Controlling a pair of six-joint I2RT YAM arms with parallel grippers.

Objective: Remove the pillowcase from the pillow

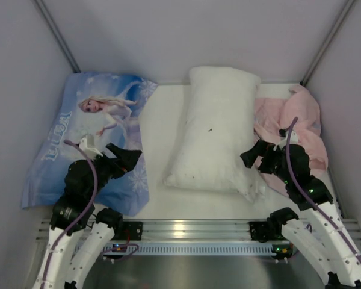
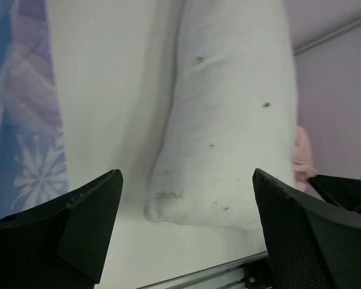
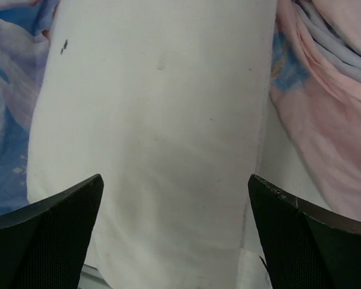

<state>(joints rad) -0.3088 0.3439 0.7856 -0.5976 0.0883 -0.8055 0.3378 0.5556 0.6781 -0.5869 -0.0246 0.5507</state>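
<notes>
I should keep moving my open left gripper until its fingers close on the princess print (image 1: 118, 118), since the light blue princess pillowcase (image 1: 137, 129) lies free of the white pillow.
The bare white pillow (image 1: 213, 126) with tiny dark specks lies lengthwise in the middle of the table. It also shows in the left wrist view (image 2: 228, 120) and the right wrist view (image 3: 150, 120). The light blue princess pillowcase (image 1: 90, 132) lies spread out at the left. A crumpled pale pink cloth (image 1: 277, 114) with blue patches (image 3: 331, 120) lies at the right. My left gripper (image 1: 129, 158) hovers over the blue case's right edge, open and empty (image 2: 186, 174). My right gripper (image 1: 253, 155) hovers by the pillow's near right side, open and empty (image 3: 175, 177).
A metal rail (image 1: 192, 229) runs along the near edge, with both arm bases mounted on it. Grey walls close in the back and both sides. A strip of bare white table (image 1: 159, 120) shows between the blue case and the pillow.
</notes>
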